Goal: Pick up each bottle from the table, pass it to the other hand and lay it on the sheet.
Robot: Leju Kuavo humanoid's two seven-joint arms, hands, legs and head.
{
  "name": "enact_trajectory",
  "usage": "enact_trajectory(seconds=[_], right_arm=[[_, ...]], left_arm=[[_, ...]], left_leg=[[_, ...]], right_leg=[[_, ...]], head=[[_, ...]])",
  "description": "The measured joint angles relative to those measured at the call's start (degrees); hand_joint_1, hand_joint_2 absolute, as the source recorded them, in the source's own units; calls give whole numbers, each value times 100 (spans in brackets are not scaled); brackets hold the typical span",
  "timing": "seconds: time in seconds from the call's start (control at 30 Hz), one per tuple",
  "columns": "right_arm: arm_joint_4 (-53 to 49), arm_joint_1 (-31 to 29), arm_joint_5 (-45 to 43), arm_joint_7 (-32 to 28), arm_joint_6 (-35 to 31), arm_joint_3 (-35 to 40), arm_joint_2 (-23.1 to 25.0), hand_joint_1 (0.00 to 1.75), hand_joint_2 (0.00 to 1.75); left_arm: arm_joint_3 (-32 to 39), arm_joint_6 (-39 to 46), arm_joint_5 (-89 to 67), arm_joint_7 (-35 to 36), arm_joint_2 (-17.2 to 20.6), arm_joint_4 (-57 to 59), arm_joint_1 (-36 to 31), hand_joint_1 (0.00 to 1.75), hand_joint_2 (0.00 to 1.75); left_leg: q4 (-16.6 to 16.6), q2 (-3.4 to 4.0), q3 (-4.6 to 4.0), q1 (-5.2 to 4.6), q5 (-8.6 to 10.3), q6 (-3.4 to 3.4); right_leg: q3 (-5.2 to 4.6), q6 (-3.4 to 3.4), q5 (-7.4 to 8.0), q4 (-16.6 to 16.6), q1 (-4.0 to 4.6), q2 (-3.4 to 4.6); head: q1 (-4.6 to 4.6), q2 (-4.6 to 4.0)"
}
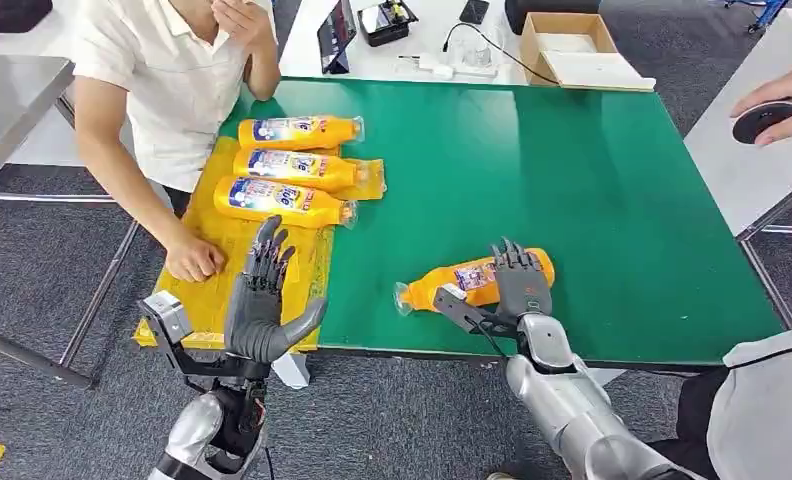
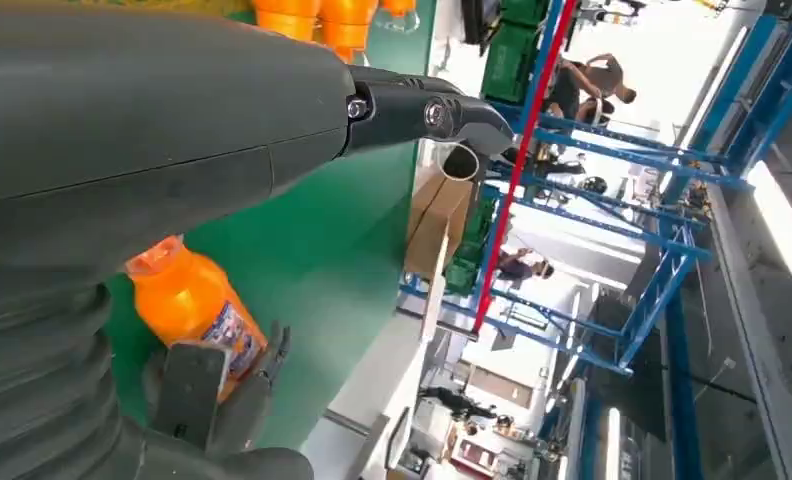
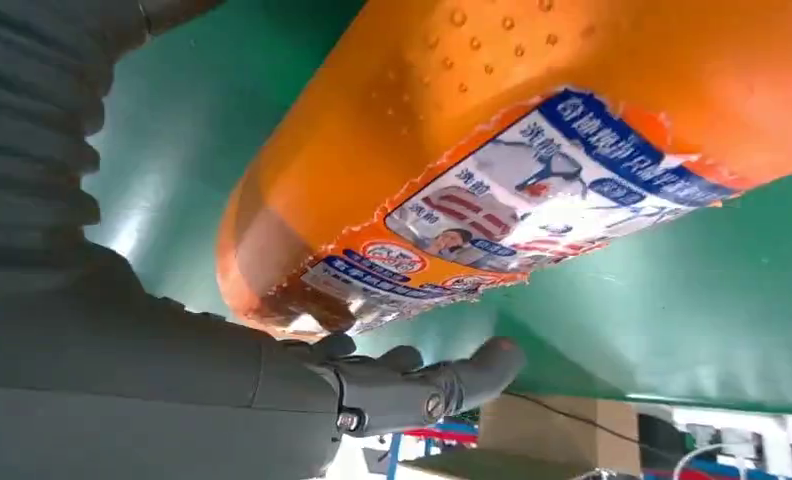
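Note:
I expect the orange bottle (image 1: 474, 280) to come to rest label up and stay in place when I lay it down, because the bottles on the sheet (image 1: 294, 169) are all lying with their labels up.
An orange bottle (image 1: 469, 281) with a blue and white label lies on its side near the front edge of the green table (image 1: 572, 180), cap pointing left. My right hand (image 1: 517, 285) lies over its base end, fingers stretched across it and thumb out toward the cap, not closed round it. In the right wrist view the bottle (image 3: 532, 130) sits close against the palm, with the fingers (image 3: 422, 385) straight beside it. My left hand (image 1: 262, 300) hovers open over the front of the yellow sheet (image 1: 207, 290). Three orange bottles (image 1: 297, 165) lie side by side on the sheet's far part.
A person in a white shirt sits at the table's left, one hand (image 1: 194, 260) resting on the sheet. Another person's hand (image 1: 772, 110) holds a black disc at the right. A cardboard box (image 1: 567, 45) and cables lie beyond the table.

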Motion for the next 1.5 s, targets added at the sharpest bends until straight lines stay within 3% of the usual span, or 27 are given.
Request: enact_trajectory(seconds=[0.43,0.47,0.5,0.53,0.77,0.93,1.17,1.5], right_arm=[[349,-153,26,116,87,-77,-30,0,175],[367,-168,75,144,92,-76,-39,45,175],[398,-196,131,164,111,-72,-53,141,175],[439,-233,203,175,172,-70,-79,166,175],[706,-506,507,40,802,-39,-378,175,175],[852,-643,350,-808,1215,9,-647,175,175],[948,-752,-17,-1030,1891,-28,-745,175,175],[972,-777,-164,-1209,2041,-68,-747,175,175]], left_arm=[[-107,-33,59,46,0,190,-90,0,175],[-114,-53,61,50,0,194,-94,0,175],[-135,-72,79,59,0,201,-101,0,175],[-151,-96,103,61,0,214,-116,0,175],[-269,-116,257,68,7,334,-267,0,175],[-361,-192,409,42,13,437,-393,0,175],[-435,-195,479,11,15,575,-504,0,175],[-518,-192,503,-2,15,673,-559,0,175]], left_leg=[[0,-2,11,-2,1,1],[0,-3,12,-2,1,1],[0,-3,12,-2,1,1],[0,-3,13,-2,1,1],[1,-5,22,-3,1,1],[1,-3,44,-3,-3,4],[1,-2,82,-2,-5,3],[0,-3,110,-1,-6,4]], right_leg=[[13,0,0,-1,-2,-1],[13,0,0,-2,-3,-1],[13,0,0,-2,-3,-1],[14,0,0,-2,-3,-1],[22,0,1,-3,-4,-2],[43,0,0,-10,-2,-1],[72,-1,-2,-15,-2,0],[108,0,-3,-18,-1,0]], head=[[0,0],[0,0],[0,0],[0,0],[0,0],[0,0],[2,0],[2,0]])
